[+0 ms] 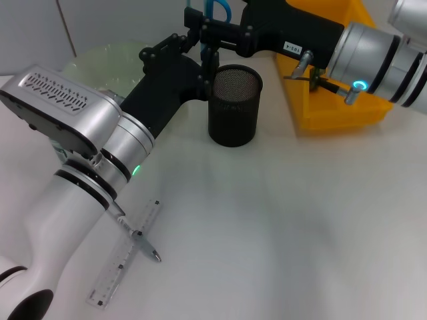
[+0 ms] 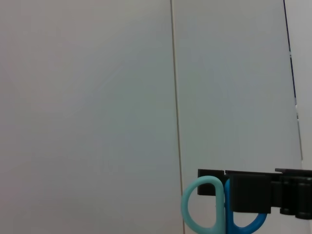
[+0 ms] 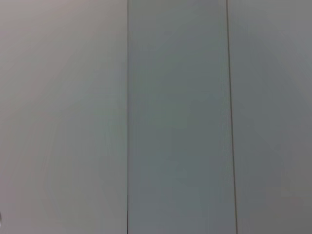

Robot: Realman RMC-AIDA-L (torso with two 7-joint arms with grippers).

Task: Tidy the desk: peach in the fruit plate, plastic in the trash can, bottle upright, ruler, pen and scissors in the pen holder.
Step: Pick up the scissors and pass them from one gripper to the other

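The robot's left gripper is over the scissors' blades (image 1: pixel 203 48), so it should open and move away before the right gripper lowers the scissors by the handles into the pen holder (image 1: pixel 235 84).
The scissors (image 1: pixel 217 9) with blue handles (image 2: pixel 202 204) hang handles up and blades down, just above the far-left rim of the black mesh pen holder (image 1: pixel 233 107). My left gripper is shut on them and my right gripper (image 1: pixel 208 41) is open around them; the left wrist view shows the right one's black fingers (image 2: pixel 253 192) across the handles. My left gripper (image 1: pixel 175 63) sits close beside the holder's left side. On the near table lies a clear ruler (image 1: pixel 125 257) with a pen (image 1: pixel 143 243) across it. Peach, plastic and bottle are out of view.
A pale green plate (image 1: pixel 100 63) sits at the back left, partly behind my left arm. A yellow bin (image 1: pixel 333 100) stands at the back right under my right arm. The right wrist view shows only wall panels.
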